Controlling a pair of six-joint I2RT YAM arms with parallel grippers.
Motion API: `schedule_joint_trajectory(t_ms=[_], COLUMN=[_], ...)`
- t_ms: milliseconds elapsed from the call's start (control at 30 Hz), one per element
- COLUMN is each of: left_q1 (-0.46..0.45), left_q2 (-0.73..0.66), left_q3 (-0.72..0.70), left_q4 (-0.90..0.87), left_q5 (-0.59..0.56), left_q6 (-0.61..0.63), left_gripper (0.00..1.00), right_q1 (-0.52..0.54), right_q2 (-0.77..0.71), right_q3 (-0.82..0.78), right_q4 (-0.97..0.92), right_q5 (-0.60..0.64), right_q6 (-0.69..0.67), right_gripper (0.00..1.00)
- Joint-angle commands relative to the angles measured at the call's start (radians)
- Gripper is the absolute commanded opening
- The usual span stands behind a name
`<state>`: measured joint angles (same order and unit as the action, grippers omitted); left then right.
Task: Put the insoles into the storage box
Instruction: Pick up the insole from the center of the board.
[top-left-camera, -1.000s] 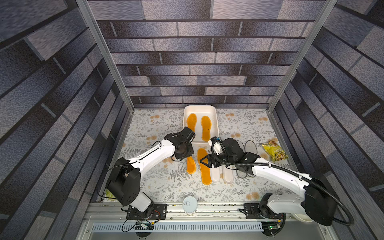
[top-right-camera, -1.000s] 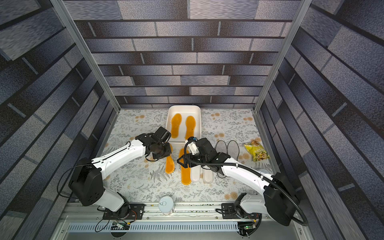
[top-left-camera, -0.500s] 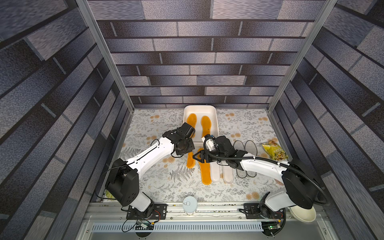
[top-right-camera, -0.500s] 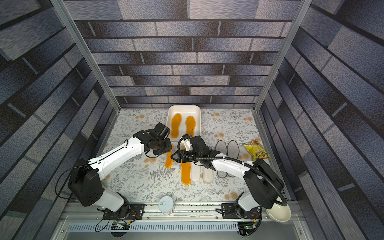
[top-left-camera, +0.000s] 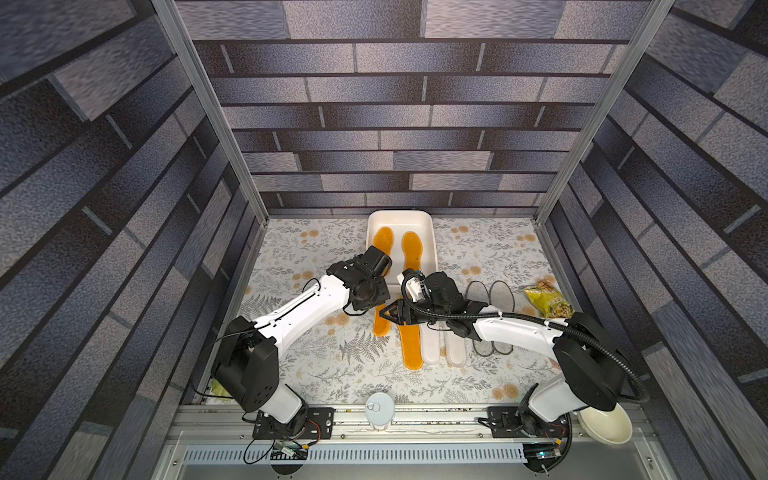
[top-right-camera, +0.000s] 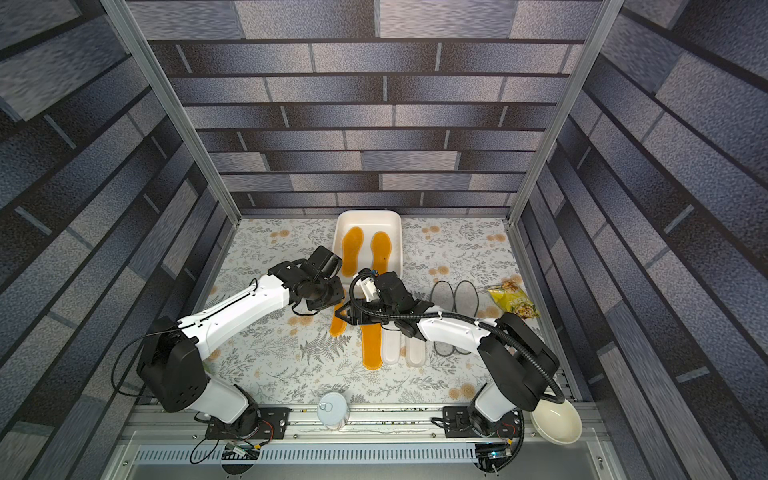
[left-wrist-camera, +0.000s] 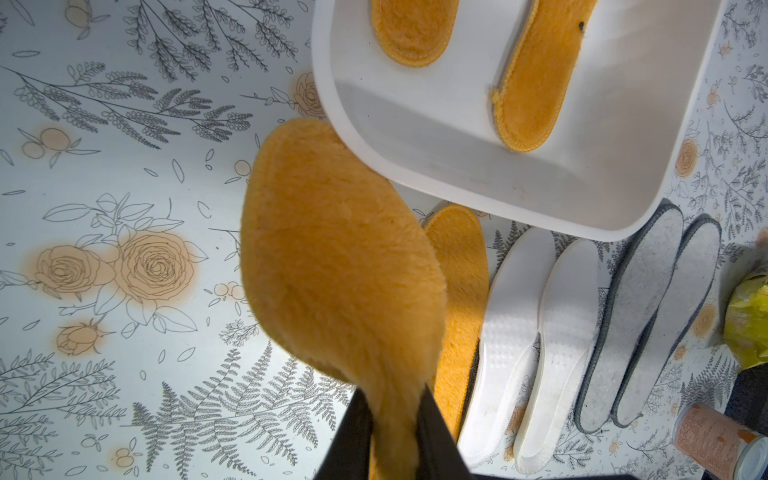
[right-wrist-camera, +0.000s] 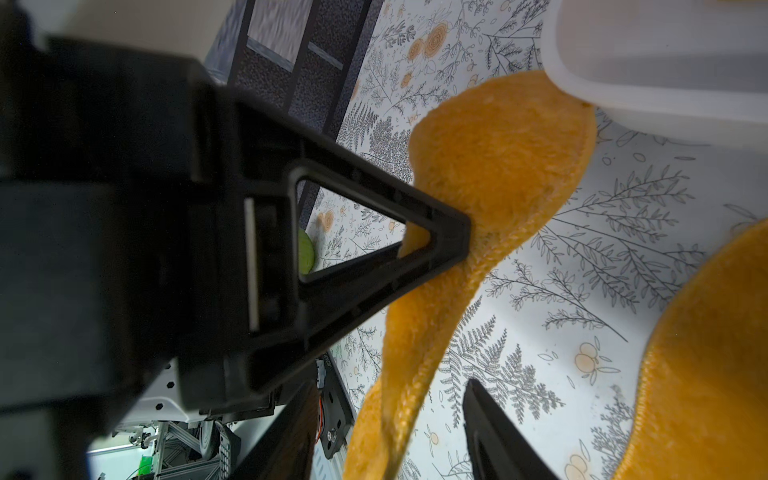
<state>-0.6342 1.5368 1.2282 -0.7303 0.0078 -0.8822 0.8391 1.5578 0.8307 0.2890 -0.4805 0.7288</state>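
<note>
The robot's left gripper is pinching the orange insole's middle while the insole's wide end (right-wrist-camera: 512, 132) is outside the box, so next the right gripper grabs the insole's near end (top-left-camera: 381, 325) and raises it into the box.
The white storage box (top-left-camera: 432, 253) stands at the back with two orange insoles (top-left-camera: 384, 249) lying in it. My left gripper (left-wrist-camera: 392, 399) is shut on the middle of a third orange insole (left-wrist-camera: 340, 266), which hangs near the box's front corner; both top views show it (top-left-camera: 382, 326). My right gripper (right-wrist-camera: 390, 432) is open, with its fingers on either side of that same insole (right-wrist-camera: 498, 166) and a gap on each side. On the table lie a fourth orange insole (top-left-camera: 411, 349), two white insoles (top-left-camera: 431, 345) and two grey insoles (left-wrist-camera: 640, 311).
A yellow snack bag (top-left-camera: 546, 301) lies at the right beside the grey insoles. A tin can (top-left-camera: 379, 409) stands at the table's front edge. A cream bowl (top-left-camera: 604, 424) sits at the front right by my right arm's base. Patterned walls close in both sides.
My right gripper has moved left to the orange insole that my left gripper holds, and its jaws have narrowed around it. The left gripper has kept its grip and hardly moved.
</note>
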Motion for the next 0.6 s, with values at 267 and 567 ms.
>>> schedule_joint_trajectory(t_ms=[267,567], left_q1=[-0.015,-0.017], left_q2=[-0.015,-0.038], left_q3=[0.028,0.018], left_q4=[-0.026,-0.04], left_q5=[-0.045,-0.056], left_q6=[-0.017,-0.025], left_gripper=[0.21,0.34], right_q1=[0.021,0.022], right_q2=[0.059,0.05], right_q3=[0.027,0.015], right_q4=[0.054,0.009], right_q5=[-0.001,0.036], right_q6=[0.044,0.017], right_gripper=[0.42,0.0])
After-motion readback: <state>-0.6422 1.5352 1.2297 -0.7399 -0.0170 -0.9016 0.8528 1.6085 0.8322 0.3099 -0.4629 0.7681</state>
